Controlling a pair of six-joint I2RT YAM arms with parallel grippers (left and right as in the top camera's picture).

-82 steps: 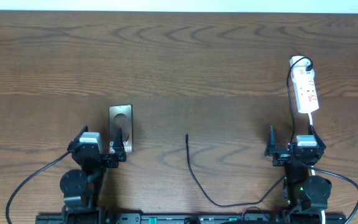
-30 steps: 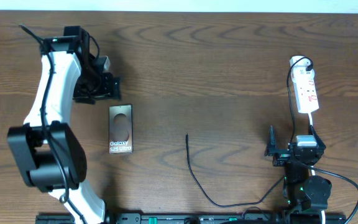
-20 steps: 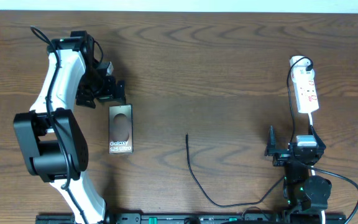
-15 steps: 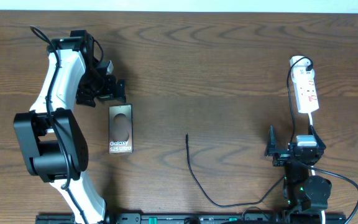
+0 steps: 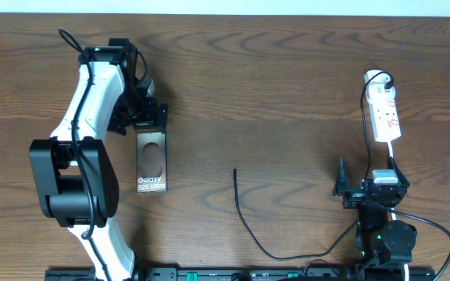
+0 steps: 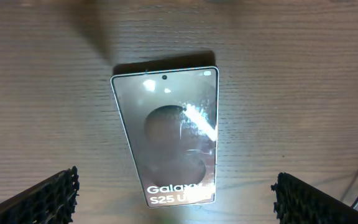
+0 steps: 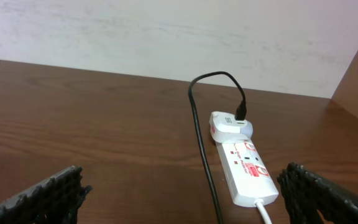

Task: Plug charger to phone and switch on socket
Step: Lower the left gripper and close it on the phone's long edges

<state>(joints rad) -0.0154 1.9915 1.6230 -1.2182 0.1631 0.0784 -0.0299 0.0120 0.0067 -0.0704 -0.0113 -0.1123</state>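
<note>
The robot's left gripper is hovering high at the phone's far end [image 5: 151,136], so it should come back toward the lettering and lower its fingers to either side of the phone's middle [image 5: 152,161].
The phone [image 5: 151,165] lies flat on the table at the left, with its "Galaxy" lettering at the near end. It fills the middle of the left wrist view [image 6: 166,134]. My left gripper [image 5: 141,121] is open and empty above the phone's far end, its fingers either side of the phone [image 6: 176,190]. The charger [image 5: 241,209], a thin black cable, has its plug tip free on the table at the centre. It runs right to a white adapter [image 7: 229,124] in the socket [image 5: 384,111], also in the right wrist view [image 7: 244,171]. My right gripper [image 5: 368,190] is open and empty near the front edge [image 7: 182,190].
The socket's white cord [image 5: 391,152] runs toward my right arm's base. The black cable loops along the table's front edge [image 5: 303,256]. A pale wall [image 7: 166,31] stands behind the table's far edge.
My left arm has reached forward from its rest at the front and moved right, so its open gripper is now over the phone's far end. Right arm, cable and phone have not moved.
</note>
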